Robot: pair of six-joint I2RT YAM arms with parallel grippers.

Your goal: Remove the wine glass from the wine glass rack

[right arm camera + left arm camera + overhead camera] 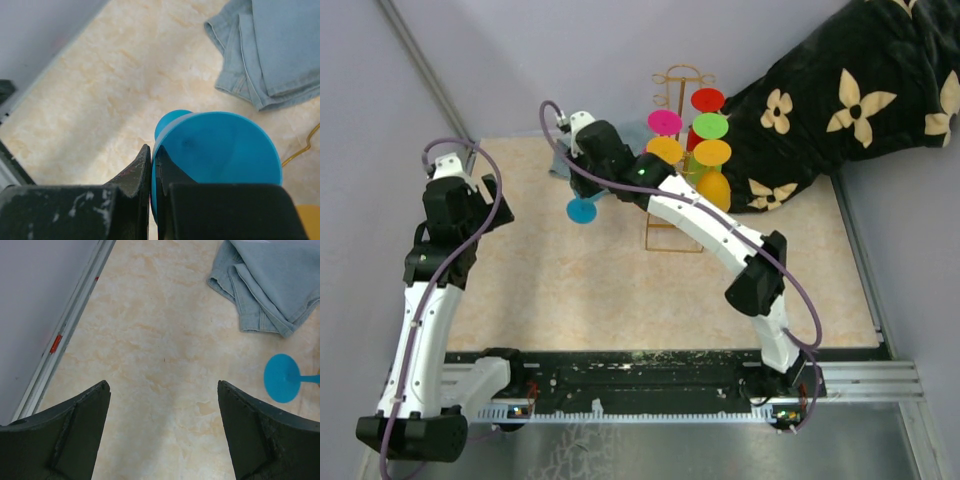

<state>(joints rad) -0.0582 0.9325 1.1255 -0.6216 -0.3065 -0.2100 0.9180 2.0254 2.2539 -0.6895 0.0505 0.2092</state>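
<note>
I should keep lowering my right gripper, because the blue glass's round foot (pixel 582 211) points down toward open table (pixel 586 242) next to the rack. I will let go once the glass's foot sits flat.
My right gripper (pixel 592 190) is shut on the rim of a blue wine glass (pixel 582 210), holding it upright above the table, left of the gold wire wine glass rack (pixel 672 232). In the right wrist view the fingers (pixel 144 167) pinch the wall of the blue bowl (pixel 220 150), one inside and one outside. The glass's round foot shows in the left wrist view (pixel 282 378). Several coloured glasses still hang on the rack: pink (pixel 664 122), red (pixel 708 99), green (pixel 711 125) and orange (pixel 712 152). My left gripper (pixel 162 390) is open and empty over bare table at the left (pixel 488 205).
A folded pale denim cloth (pixel 270 285) lies at the back of the table, just behind the blue glass (pixel 272 50). A black flowered blanket (pixel 850 100) covers the back right corner. Grey walls close in the left and back sides.
</note>
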